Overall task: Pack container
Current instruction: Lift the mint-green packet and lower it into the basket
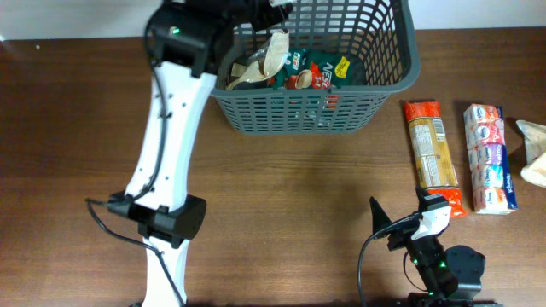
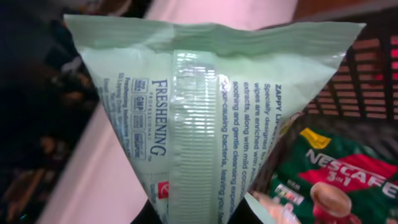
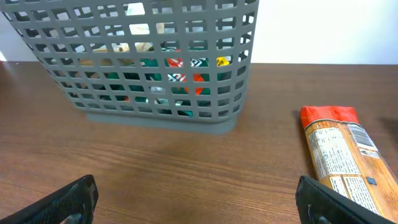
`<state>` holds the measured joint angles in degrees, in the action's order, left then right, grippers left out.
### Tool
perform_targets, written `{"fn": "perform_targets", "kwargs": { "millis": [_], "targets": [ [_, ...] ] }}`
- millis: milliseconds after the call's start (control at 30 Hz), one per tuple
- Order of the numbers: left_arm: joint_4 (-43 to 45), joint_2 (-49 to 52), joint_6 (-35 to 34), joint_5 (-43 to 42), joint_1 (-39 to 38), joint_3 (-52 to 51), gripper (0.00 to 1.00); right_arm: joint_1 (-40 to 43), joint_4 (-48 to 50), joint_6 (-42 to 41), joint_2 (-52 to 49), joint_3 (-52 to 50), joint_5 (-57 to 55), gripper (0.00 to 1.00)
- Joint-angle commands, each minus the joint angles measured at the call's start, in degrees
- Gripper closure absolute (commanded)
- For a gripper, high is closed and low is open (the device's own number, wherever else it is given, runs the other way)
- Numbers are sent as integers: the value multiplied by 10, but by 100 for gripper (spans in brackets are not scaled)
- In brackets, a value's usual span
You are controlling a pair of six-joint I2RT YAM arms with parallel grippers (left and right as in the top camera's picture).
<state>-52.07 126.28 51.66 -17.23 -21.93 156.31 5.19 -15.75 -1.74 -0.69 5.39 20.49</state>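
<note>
Open room is there beside the green Nescafe packet, so my left gripper should next go into the container and let go of the pale green wipes packet there.
The dark grey lattice container stands at the back centre of the table and also shows in the right wrist view. Inside lie a green Nescafe packet and a pale packet. My left gripper reaches over the container's left part, shut on a pale green wipes packet that hangs above the Nescafe packet. My right gripper is open and empty, low over the table near the front right.
An orange biscuit packet lies right of the container and shows in the right wrist view. A white, pink and purple multi-pack lies beside it. A pale packet sits at the right edge.
</note>
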Motion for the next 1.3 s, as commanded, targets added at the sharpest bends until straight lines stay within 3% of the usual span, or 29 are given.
{"fn": "perform_targets", "kwargs": {
  "millis": [0, 300, 500, 667, 1067, 1200, 1267],
  "targets": [
    [50, 7, 18, -42, -19, -81, 98, -4, -1, -7, 4, -3, 3, 1],
    [140, 68, 17, -44, -42, -136, 98, -4, -1, -7, 4, -3, 3, 1],
    [146, 117, 17, -44, -49, -136, 98, -4, -1, -7, 4, -3, 3, 1],
    [165, 149, -21, -44, -51, -136, 98, -4, -1, -7, 4, -3, 3, 1],
    [187, 179, -37, -43, -51, -136, 98, -4, -1, -7, 4, -3, 3, 1],
    [186, 181, -71, -43, -51, -136, 98, -4, -1, -7, 4, -3, 3, 1],
    [188, 181, -86, -44, -51, -135, 83, -4, -1, -7, 4, -3, 3, 1]
  ]
}}
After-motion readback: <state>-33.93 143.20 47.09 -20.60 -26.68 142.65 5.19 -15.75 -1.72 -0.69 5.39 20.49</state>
